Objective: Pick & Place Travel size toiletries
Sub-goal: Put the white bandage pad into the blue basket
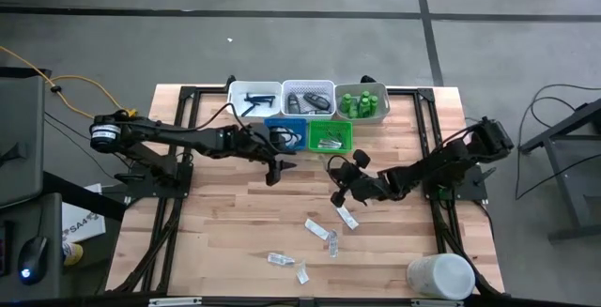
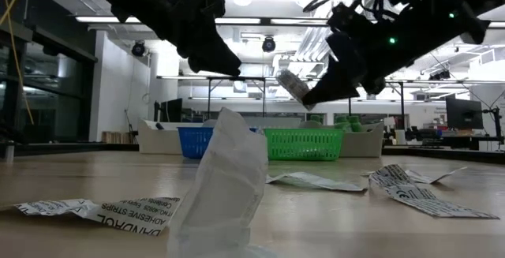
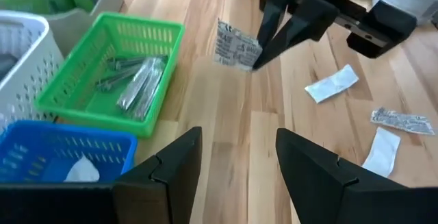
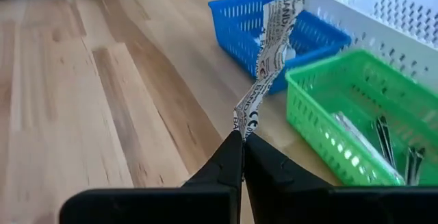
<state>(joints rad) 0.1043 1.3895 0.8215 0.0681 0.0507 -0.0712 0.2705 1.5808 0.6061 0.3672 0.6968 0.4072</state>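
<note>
The packet's loose end (image 2: 284, 78) sticks out past my right gripper's fingertips, so my left gripper should keep its fingers open until that end enters their gap (image 3: 238, 159), then close.
My right gripper (image 1: 337, 195) is shut on a white printed packet (image 4: 272, 53), one of the wrapped adhesive bandages, and hovers over the table's middle, near-side of the green tray (image 1: 331, 136). The left wrist view also shows that packet (image 3: 236, 46). My left gripper (image 1: 279, 169) hangs open and holds nothing, just near-side of the blue tray (image 1: 285, 133). Several more flat packets (image 1: 316, 228) lie flat on the wood toward the near edge. The green tray holds thin clear-wrapped pieces (image 3: 133, 83). Green bottles (image 1: 362, 102) stand in the far right tray. My right gripper pinches the packet between its two fingers at one end (image 4: 245, 127). The fingers (image 2: 319, 92) slant downward. The packet is lifted clear of the table and sticks out past the fingertips, slightly twisted along its length, its free end (image 4: 291, 1) toward the blue tray.
Three trays stand in a row along the far edge: two white (image 1: 255, 99) (image 1: 308, 98) and the one with bottles. The blue and green trays sit just in front of them. A large white cylindrical container (image 1: 439, 276) stands at the near right corner. Bare wood lies left of the loose packets.
</note>
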